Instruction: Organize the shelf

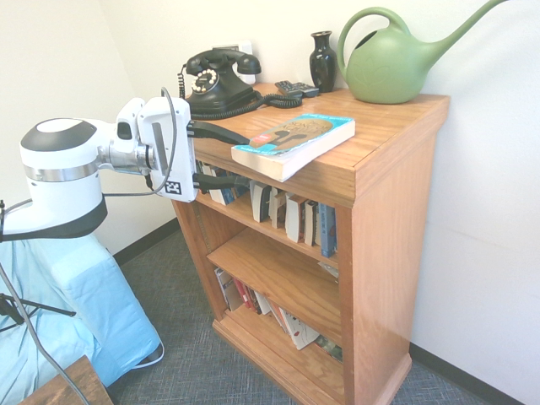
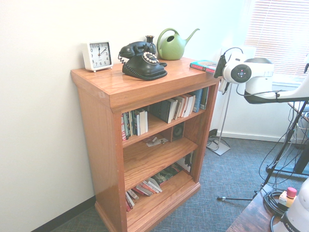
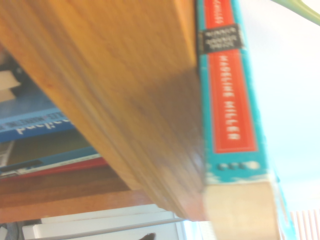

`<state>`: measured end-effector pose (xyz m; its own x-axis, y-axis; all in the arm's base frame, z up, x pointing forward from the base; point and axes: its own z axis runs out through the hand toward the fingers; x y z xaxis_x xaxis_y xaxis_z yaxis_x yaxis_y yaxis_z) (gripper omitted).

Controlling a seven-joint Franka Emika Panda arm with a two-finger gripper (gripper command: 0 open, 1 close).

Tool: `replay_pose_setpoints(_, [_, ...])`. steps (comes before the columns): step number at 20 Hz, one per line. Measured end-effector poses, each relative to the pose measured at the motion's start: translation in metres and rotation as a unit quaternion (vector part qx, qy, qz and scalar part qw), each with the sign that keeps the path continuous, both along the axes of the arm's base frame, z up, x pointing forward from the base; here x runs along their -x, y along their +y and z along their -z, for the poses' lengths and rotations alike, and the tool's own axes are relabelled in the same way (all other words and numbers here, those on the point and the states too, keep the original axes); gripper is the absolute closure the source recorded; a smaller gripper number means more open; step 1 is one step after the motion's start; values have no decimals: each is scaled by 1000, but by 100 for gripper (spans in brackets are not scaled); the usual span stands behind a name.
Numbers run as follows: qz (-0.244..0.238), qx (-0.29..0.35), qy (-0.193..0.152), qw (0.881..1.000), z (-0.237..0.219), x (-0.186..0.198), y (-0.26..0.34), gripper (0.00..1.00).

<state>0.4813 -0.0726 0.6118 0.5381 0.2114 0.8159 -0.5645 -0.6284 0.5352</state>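
The pages (image 1: 319, 152) are packed together in a thick, square block, so the book (image 1: 295, 135) will stay closed and straight when I carry it by its spine.
The shelf (image 1: 390, 211) is an orange-brown wooden bookcase (image 2: 102, 145) with a thick overhanging top. A teal book (image 1: 295, 142) with a bronze figure on its cover lies flat on that top, its end jutting past the front edge. In the wrist view its red and teal spine (image 3: 230, 100) sits against the wood. My gripper (image 1: 243, 159) is open at that edge. One dark finger is above the book's near corner and the other is below the overhang. In the second exterior view the book (image 2: 203, 65) lies beside the arm's wrist, which hides the fingers.
On top stand a black rotary phone (image 1: 218, 83), a black vase (image 1: 322, 59), a green watering can (image 1: 392, 63), a remote (image 1: 295, 87) and a white clock (image 2: 97, 55). Rows of books (image 1: 291, 215) fill the upper inner shelf; more lie on the bottom one (image 2: 145, 187).
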Motion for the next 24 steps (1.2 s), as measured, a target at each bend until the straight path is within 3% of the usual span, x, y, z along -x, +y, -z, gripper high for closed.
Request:
replay_pose_setpoints(11, [10, 5, 8, 1000, 4, -49, -15, 0])
replay_pose_setpoints(12, [11, 6, 6, 1000, 0, -54, -14, 100])
replay_pose_setpoints(24, [31, 7, 15, 999, 0, -69, -14, 100])
